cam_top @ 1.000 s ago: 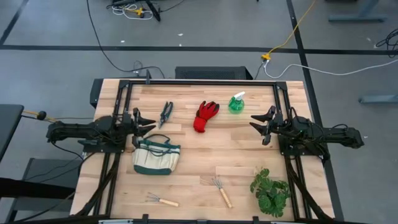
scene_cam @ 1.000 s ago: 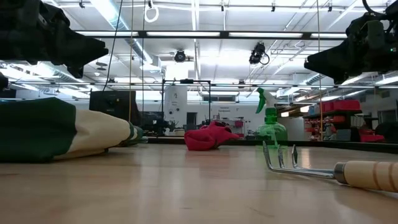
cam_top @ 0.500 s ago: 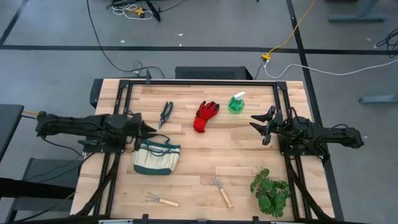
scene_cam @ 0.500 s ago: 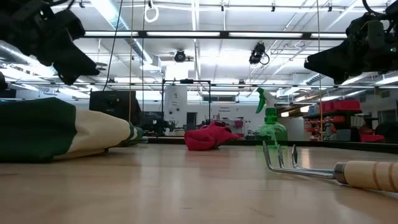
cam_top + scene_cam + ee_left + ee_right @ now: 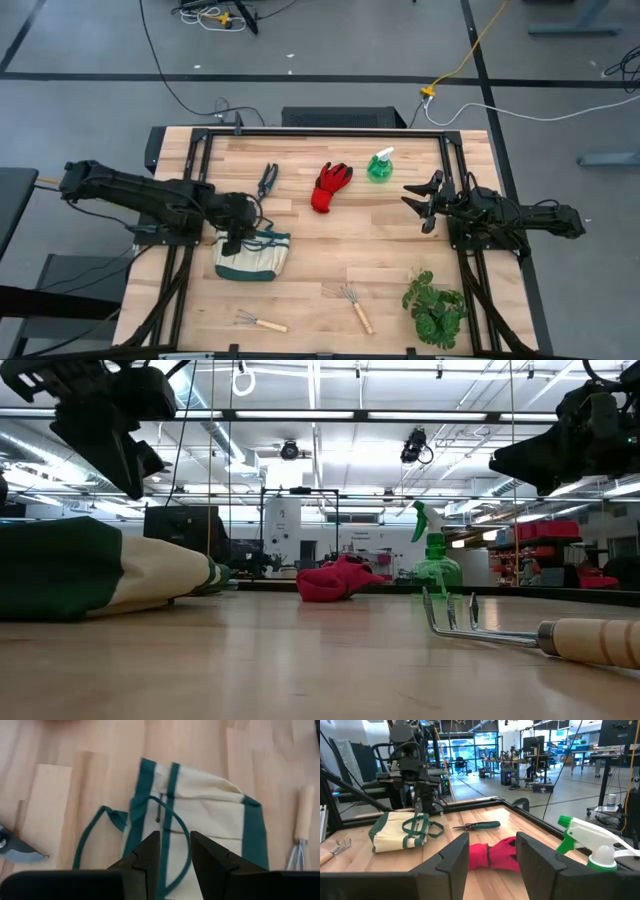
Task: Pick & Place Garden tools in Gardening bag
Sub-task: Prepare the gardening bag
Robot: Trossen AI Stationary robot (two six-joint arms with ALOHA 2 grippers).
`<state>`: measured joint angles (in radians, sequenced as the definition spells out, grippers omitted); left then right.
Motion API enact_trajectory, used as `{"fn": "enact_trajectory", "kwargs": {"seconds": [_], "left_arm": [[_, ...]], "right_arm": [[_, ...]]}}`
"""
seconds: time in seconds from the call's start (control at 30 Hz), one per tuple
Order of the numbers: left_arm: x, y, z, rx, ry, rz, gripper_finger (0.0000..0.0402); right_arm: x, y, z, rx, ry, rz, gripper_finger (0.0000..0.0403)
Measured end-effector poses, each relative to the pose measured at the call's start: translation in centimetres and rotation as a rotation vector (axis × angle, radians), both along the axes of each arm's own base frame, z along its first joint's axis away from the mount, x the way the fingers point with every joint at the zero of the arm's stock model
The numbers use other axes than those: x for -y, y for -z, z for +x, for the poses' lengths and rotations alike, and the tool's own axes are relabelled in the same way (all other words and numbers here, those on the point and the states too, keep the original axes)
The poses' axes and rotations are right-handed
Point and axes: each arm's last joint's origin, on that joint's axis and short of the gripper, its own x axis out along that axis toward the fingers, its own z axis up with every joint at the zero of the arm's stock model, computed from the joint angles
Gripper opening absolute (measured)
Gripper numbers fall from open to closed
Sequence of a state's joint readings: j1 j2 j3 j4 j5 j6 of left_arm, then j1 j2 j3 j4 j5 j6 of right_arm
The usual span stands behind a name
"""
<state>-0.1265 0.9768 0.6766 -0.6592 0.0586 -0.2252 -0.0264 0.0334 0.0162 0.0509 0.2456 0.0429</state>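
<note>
The green handle comes out of the bag's green rim [image 5: 138,809], so I expect the cream canvas bag [image 5: 252,259] to swing upright and open wide when the robot lifts that handle.
The cream canvas bag with green trim [image 5: 250,255] lies on its side at the table's left, and its green handles [image 5: 167,820] lie slack on top of it. My left gripper [image 5: 238,230] hangs open just above the bag's handle end, pointing down, with the handles under the gap [image 5: 175,847]; in the low view [image 5: 130,478] it is clear of the bag [image 5: 90,565]. Green-handled shears [image 5: 266,183], the red glove [image 5: 330,186] and the green spray bottle [image 5: 380,165] lie at the far side. Two rakes [image 5: 258,321] [image 5: 355,305] lie near the front. My right gripper [image 5: 420,200] waits open at the right.
A leafy green plant [image 5: 435,305] sits at the front right corner. A black metal frame [image 5: 320,132] runs along the table's far edge and down both sides. Bare wood lies between the bag and my right gripper.
My left gripper has reached out toward the table's right, from beside the bag's far left corner to over its handle end. It has tipped from level to pointing down.
</note>
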Motion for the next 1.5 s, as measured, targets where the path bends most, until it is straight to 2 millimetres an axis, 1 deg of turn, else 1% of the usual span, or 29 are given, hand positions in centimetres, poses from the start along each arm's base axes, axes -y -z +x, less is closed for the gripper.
{"fn": "enact_trajectory", "kwargs": {"seconds": [0.1,0.2,0.3,0.4,0.57,0.73,0.87,1.07,1.23,1.5], "left_arm": [[0.6,0.0,0.8,-0.062,0.007,-0.005,0.0112],[1.1,0.2,1.1,-0.142,0.001,0.008,0.0112],[1.1,1.1,0.6,-0.263,-0.031,0.040,0.0112],[1.0,1.5,0.4,-0.332,-0.038,0.056,0.0112],[1.1,1.7,0.5,-0.343,-0.034,0.047,0.0112],[1.3,1.7,0.4,-0.350,0.014,0.017,0.0112],[1.9,1.7,0.3,-0.335,0.117,0.059,0.0112],[2.6,1.6,0.5,-0.285,0.169,0.126,0.0112],[3.0,2.5,1.2,-0.302,0.182,0.150,0.0112],[3.5,4.8,2.4,-0.407,0.188,0.184,0.0112]], "right_arm": [[0.0,0.0,0.0,0.000,0.000,0.000,0.0162],[0.0,0.0,0.0,0.001,0.000,0.000,0.0162],[0.0,0.0,0.0,0.001,0.000,0.000,0.0162],[0.0,0.0,0.0,0.001,0.000,0.000,0.0162],[0.0,0.0,0.0,0.001,0.000,0.000,0.0162],[0.0,0.0,0.0,0.000,0.000,0.000,0.0162],[0.0,0.0,0.0,0.000,0.000,0.000,0.0162],[0.0,0.0,0.0,0.000,0.000,0.000,0.0162],[0.0,0.0,0.0,0.001,0.000,0.000,0.0162],[0.0,0.0,0.0,0.001,0.000,0.000,0.0162]]}}
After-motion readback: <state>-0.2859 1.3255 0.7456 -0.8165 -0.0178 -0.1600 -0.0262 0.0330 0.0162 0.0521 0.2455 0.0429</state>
